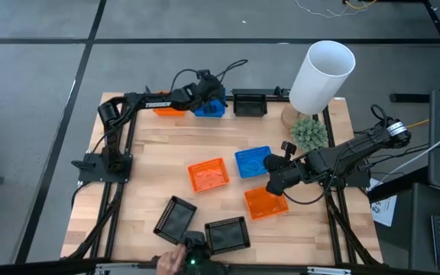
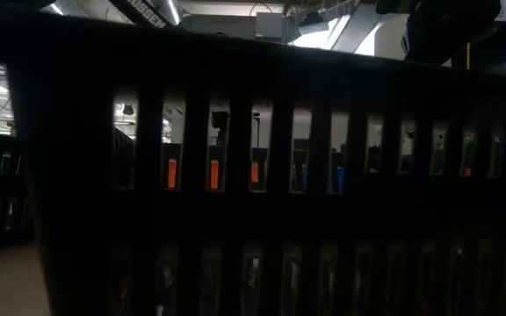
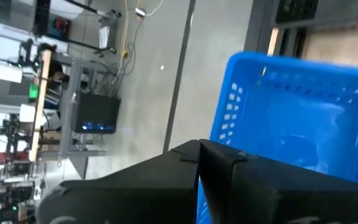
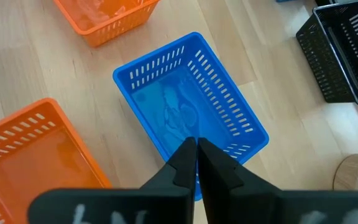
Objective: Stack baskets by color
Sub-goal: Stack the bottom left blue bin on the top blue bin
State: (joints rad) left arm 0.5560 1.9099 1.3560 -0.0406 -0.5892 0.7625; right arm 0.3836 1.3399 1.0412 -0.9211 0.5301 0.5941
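The blue basket (image 1: 211, 109) is tilted in my left gripper at the table's far edge. Next, I move it back, put it down flat on the wood (image 1: 208, 124) and open my fingers.
At the table's far edge my left gripper (image 1: 207, 95) is shut on a blue basket (image 1: 211, 108), which sits between an orange basket (image 1: 166, 110) and a black basket (image 1: 249, 103). Right of the table's middle, my right gripper (image 1: 269, 163) is above a second blue basket (image 1: 250, 162). Two more orange baskets (image 1: 208, 175) (image 1: 265, 202) lie open side up near the middle. Two black baskets (image 1: 176, 218) (image 1: 228, 234) lie near the front edge. My left gripper has its shut fingers at the rim of one wall (image 3: 225, 134) of the blue basket, and a strip of blue shows between them. The basket looks tilted before the fingers; whether it rests on the table I cannot tell. My right gripper has its fingers nearly shut in the air above the blue basket, with no wall between them. The fingers come slanting down from the table's right side. The basket stays open side up, close to the table or on it.
A tall white cylinder (image 1: 323, 75) and a small green plant (image 1: 309, 132) stand at the far right corner. A black basket wall (image 2: 253, 175) fills the low view. Something like a person's hand (image 1: 170, 261) shows at the near edge.
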